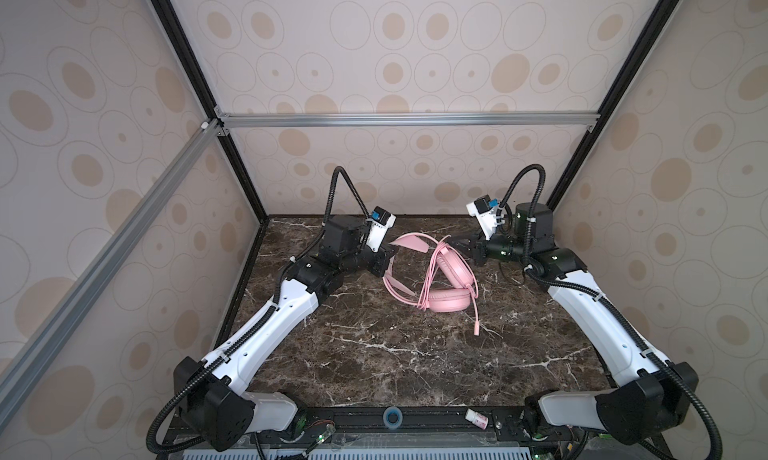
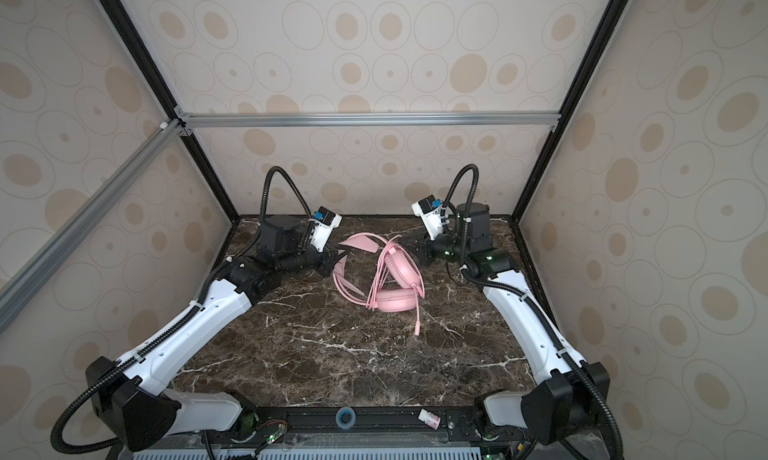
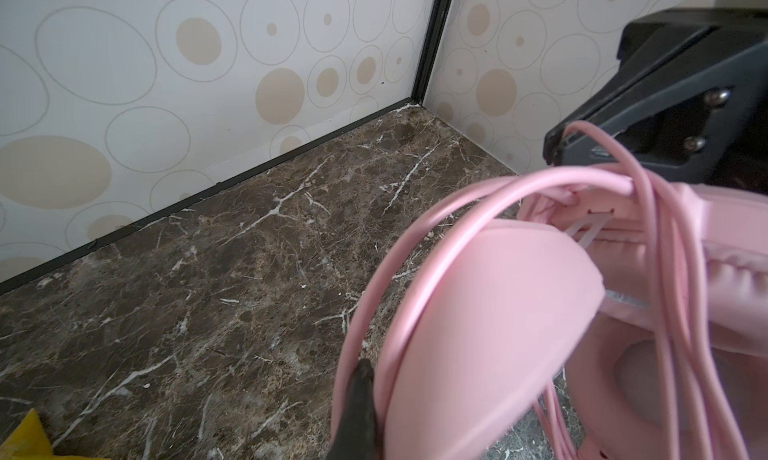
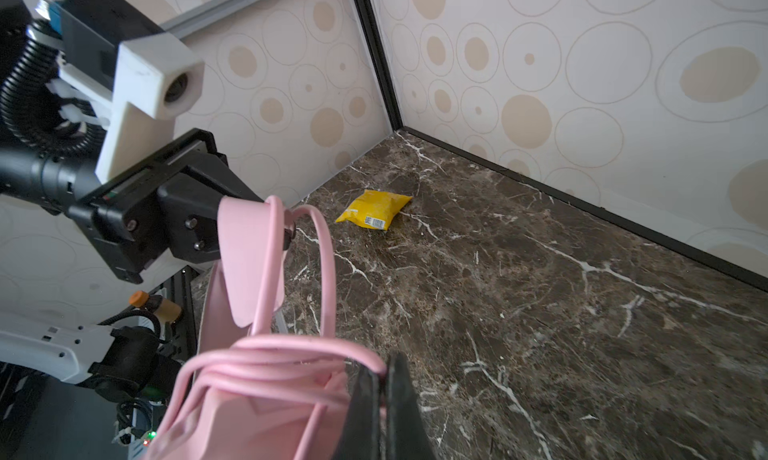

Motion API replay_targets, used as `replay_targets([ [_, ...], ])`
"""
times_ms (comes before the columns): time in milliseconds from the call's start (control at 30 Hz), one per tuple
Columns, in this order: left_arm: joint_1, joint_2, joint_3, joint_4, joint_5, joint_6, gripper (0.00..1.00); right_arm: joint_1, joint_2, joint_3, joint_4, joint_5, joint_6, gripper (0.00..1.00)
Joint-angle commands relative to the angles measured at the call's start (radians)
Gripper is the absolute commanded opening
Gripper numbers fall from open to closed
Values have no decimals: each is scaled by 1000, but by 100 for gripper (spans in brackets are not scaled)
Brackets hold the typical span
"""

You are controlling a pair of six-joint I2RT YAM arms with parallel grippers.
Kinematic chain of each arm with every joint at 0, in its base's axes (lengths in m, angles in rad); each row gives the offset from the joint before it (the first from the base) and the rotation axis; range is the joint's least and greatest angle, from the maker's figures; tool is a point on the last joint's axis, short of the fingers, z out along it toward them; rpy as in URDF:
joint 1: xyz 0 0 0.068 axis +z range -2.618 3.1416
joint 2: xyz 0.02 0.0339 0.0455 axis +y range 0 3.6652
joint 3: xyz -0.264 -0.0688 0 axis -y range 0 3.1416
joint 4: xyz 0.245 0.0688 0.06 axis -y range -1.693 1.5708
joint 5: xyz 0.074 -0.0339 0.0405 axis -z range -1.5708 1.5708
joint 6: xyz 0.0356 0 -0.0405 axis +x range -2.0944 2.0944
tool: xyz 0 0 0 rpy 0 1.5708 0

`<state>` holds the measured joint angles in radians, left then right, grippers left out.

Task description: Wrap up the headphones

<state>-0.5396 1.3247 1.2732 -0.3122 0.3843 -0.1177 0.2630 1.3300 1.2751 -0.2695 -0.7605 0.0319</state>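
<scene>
I should keep lowering my right gripper and let go beside the upper earcup (image 1: 454,266), because the cable loops around the headphones' band and only its short plug end (image 1: 476,328) hangs free.
The pale pink headphones (image 1: 446,301) (image 2: 395,302) are held up in the air over the back middle of the marble table (image 1: 374,375), one earcup flat and the other earcup (image 1: 451,266) tilted up. Their thin cable (image 1: 428,279) is looped several times around the band, and its plug end (image 1: 477,331) trails toward the front. My left gripper (image 1: 392,249) (image 3: 368,375) is shut on the headband (image 4: 245,246); only one finger shows in the left wrist view. My right gripper (image 1: 454,242) (image 4: 380,379) is shut on a strand of the cable (image 4: 291,356) just above the upper earcup.
A yellow snack packet (image 4: 374,209) lies in the back left corner behind the left arm. A small white bottle (image 1: 476,418) and a blue ring (image 1: 392,417) sit on the front rail. Patterned walls close the table on three sides.
</scene>
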Motion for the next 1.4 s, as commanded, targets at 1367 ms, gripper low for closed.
replay_targets([
  [1367,53,-87,-307,305,-146,-389,0,50,277,-363,561,-165,385,24],
])
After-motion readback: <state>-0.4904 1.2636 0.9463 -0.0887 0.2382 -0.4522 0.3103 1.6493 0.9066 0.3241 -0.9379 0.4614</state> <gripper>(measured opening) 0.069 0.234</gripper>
